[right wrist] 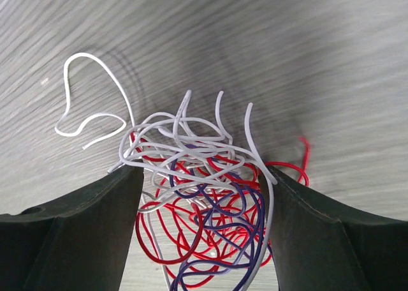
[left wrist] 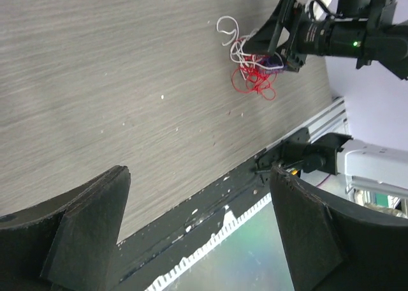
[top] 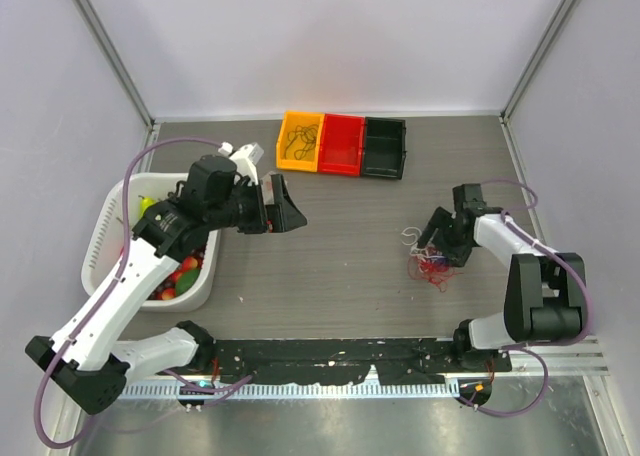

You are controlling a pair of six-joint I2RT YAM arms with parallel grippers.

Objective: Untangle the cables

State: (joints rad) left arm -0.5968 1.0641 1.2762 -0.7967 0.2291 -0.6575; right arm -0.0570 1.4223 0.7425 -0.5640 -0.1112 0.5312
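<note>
I should keep moving my left gripper to the table's middle [top: 352, 281], which is clear, until it's over the tangle [top: 430, 267] that my right gripper will lay down there.
The cables [top: 428, 261] lie in one small tangle on the table at the right: a white wire, a red wire and a dark purple wire looped through each other. A white loop sticks out to the left. My right gripper [top: 432, 248] is closing on the tangle, low over the table, with one finger on each side of it, as the right wrist view [right wrist: 201, 176] shows. The tangle [right wrist: 204, 201] lies between the fingers. My left gripper [top: 290, 208] is open and empty above the table's left middle, far from the tangle [left wrist: 252, 71].
Three small bins stand in a row at the back: orange [top: 284, 141] with dark wire in it, red [top: 342, 121] and black [top: 385, 126]. A white basket [top: 100, 236] with colourful items sits at the left under my left arm. A black rail [top: 330, 361] runs along the front edge.
</note>
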